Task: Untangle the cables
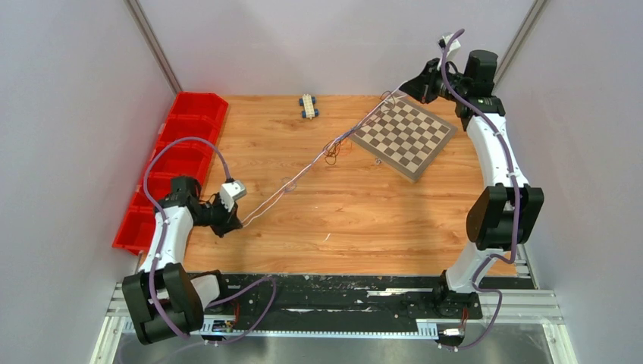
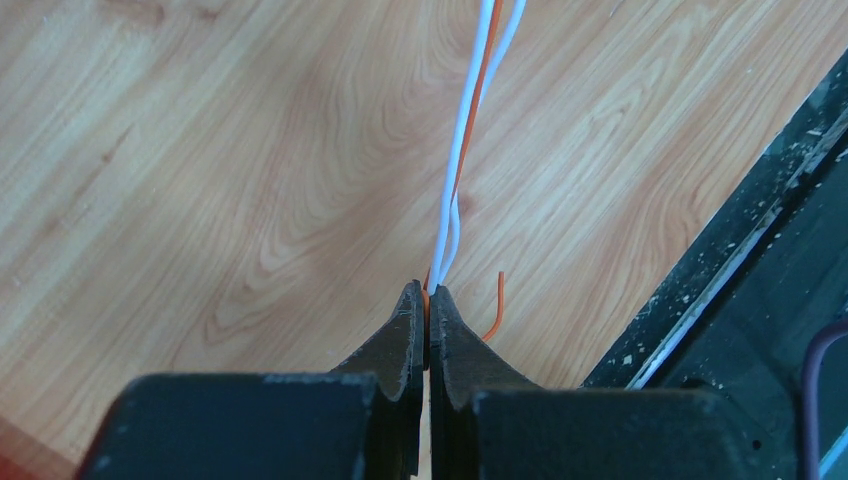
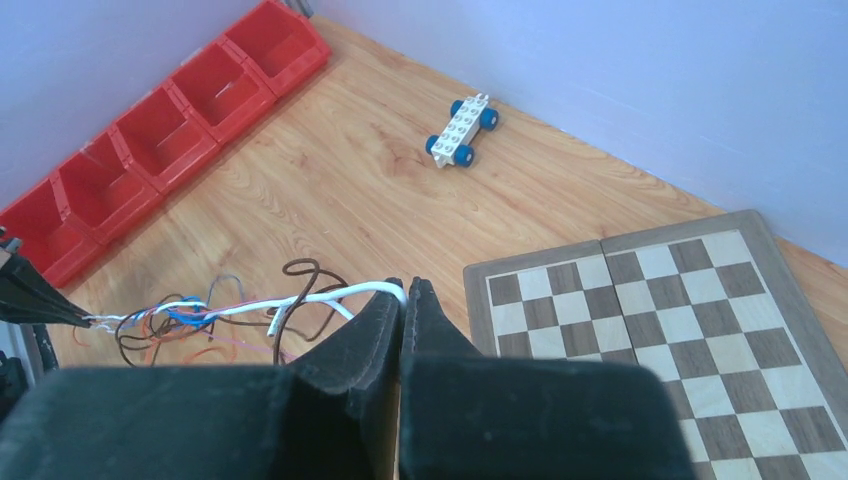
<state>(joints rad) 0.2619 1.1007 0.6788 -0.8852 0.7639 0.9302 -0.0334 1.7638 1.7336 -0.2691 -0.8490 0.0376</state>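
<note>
Cables are stretched tight through the knot (image 1: 338,142), so I should lay them slack and then pull the brown cable (image 3: 309,263) with my left gripper while my right gripper holds the knot.
The cables (image 1: 318,161) are stretched in a taut line across the wooden table between my two grippers, with a small knot of loops (image 1: 334,149) near the checkerboard's left corner. My left gripper (image 1: 236,221) is shut on the near-left end; the left wrist view shows its tips (image 2: 427,291) pinching white and orange wires (image 2: 462,150), a short orange end curling beside them. My right gripper (image 1: 404,89) is raised at the far right. In the right wrist view it (image 3: 405,288) is shut on a white cable (image 3: 330,297) that leads to the multicoloured knot (image 3: 190,318).
A checkerboard (image 1: 406,136) lies at the back right, below my right gripper, and shows in the right wrist view (image 3: 690,300). A small white toy car with blue wheels (image 1: 308,105) sits at the back centre. Red bins (image 1: 178,144) line the left edge.
</note>
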